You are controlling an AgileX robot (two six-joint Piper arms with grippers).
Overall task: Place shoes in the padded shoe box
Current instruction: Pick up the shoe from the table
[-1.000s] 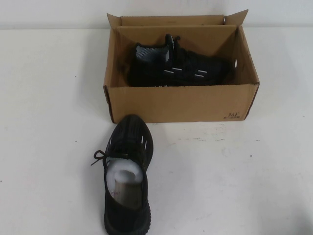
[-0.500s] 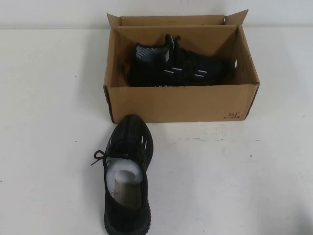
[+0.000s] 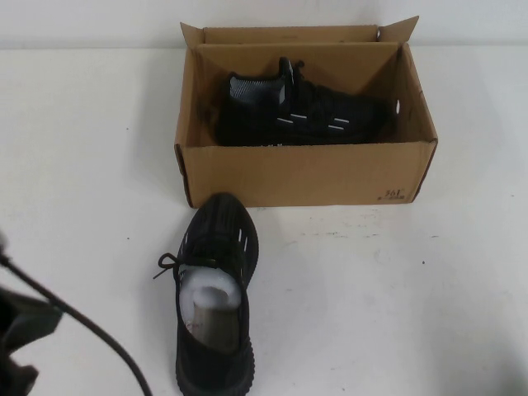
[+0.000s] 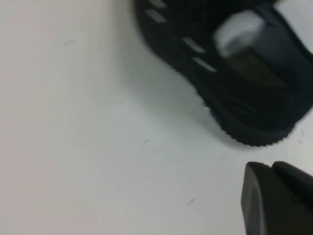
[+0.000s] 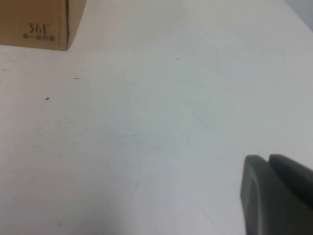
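Note:
The shoe in front of the box is standing upright with its laced top (image 3: 216, 241) clear, so the robot's left gripper should go on moving toward the laces (image 3: 206, 261) until it closes there.
One black knit shoe (image 3: 297, 111) lies on its side inside the open brown cardboard shoe box (image 3: 305, 175). The other shoe (image 3: 216, 280), stuffed with white paper, stands on the white table in front of the box, toe towards it. It also shows in the left wrist view (image 4: 244, 93). My left gripper (image 4: 271, 169) is shut and empty, low over the table near this shoe's heel; its arm (image 3: 21, 342) shows at the lower left. My right gripper (image 5: 269, 159) is shut and empty over bare table, right of the box's logo corner (image 5: 36, 27).
A dark cable (image 3: 91, 330) runs from the left arm across the table's front left. The box flaps stand up at the back and sides. The white table (image 3: 396, 297) stretches in front of and right of the box.
My left arm and its cable have come into the high view at the lower left. The shoes and the box have not moved.

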